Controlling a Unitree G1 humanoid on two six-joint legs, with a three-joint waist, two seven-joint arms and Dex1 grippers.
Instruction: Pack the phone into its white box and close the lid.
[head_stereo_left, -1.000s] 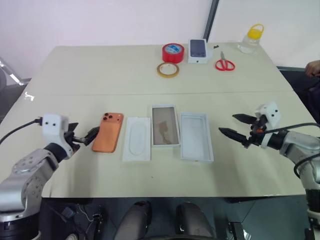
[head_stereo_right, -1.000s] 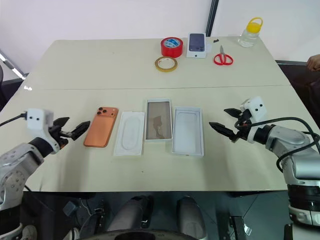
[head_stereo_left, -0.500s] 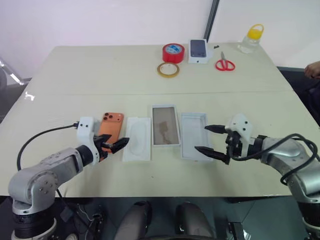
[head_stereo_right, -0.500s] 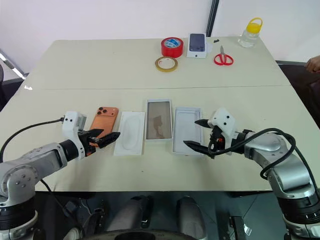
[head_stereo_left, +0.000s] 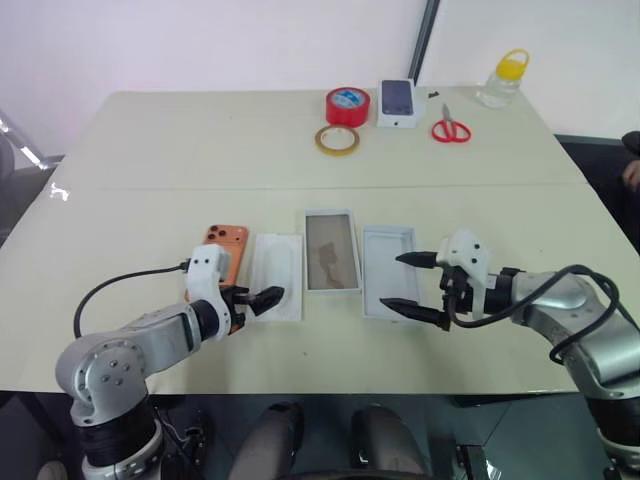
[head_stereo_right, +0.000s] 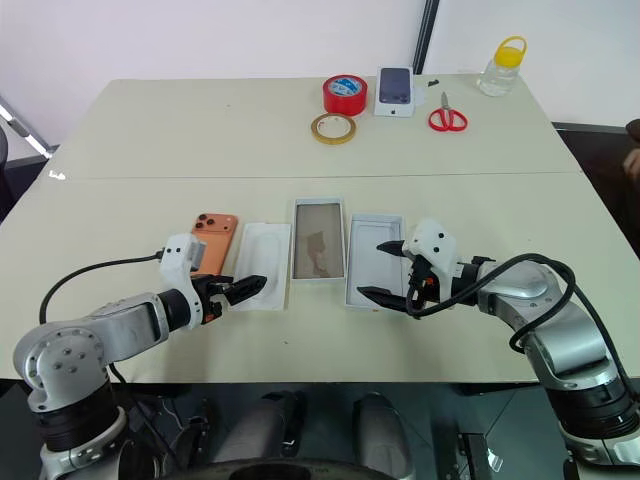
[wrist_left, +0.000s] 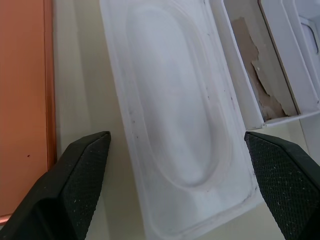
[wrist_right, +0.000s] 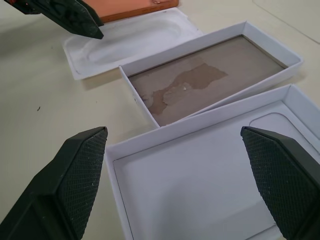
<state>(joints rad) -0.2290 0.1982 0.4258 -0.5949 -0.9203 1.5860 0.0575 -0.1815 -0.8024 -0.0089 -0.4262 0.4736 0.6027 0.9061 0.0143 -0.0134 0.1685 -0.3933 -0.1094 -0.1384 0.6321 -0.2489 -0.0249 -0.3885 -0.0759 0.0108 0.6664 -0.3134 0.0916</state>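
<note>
The flat white insert (head_stereo_left: 276, 276) is shaped by a moulded oval hollow (wrist_left: 172, 95), so I expect it to stay stiff and hold its shape when the robot lifts it by one edge.
The orange phone (head_stereo_left: 224, 247) lies back up on the table, left of a flat white insert (head_stereo_left: 274, 275) with an oval recess. Right of the insert lies the box's base (head_stereo_left: 330, 262), white-rimmed with a brownish panel, and right of that the plain white lid (head_stereo_left: 391, 278). My left gripper (head_stereo_left: 258, 298) is open, low over the insert's near end, with the phone's near end (wrist_left: 25, 100) just beside one finger. My right gripper (head_stereo_left: 394, 281) is open over the lid's near end (wrist_right: 200, 190), with nothing between its fingers.
At the table's far side are a red tape roll (head_stereo_left: 346, 105), a tan tape ring (head_stereo_left: 336, 139), a small white box with a phone picture (head_stereo_left: 396, 102), red scissors (head_stereo_left: 450, 128) and a yellow-capped bottle (head_stereo_left: 505, 78). A person's hand (head_stereo_left: 632, 172) shows at the right edge.
My left gripper swung right, from left of the phone to the insert's near end. My right gripper came left from the table's right side to the lid's near end.
</note>
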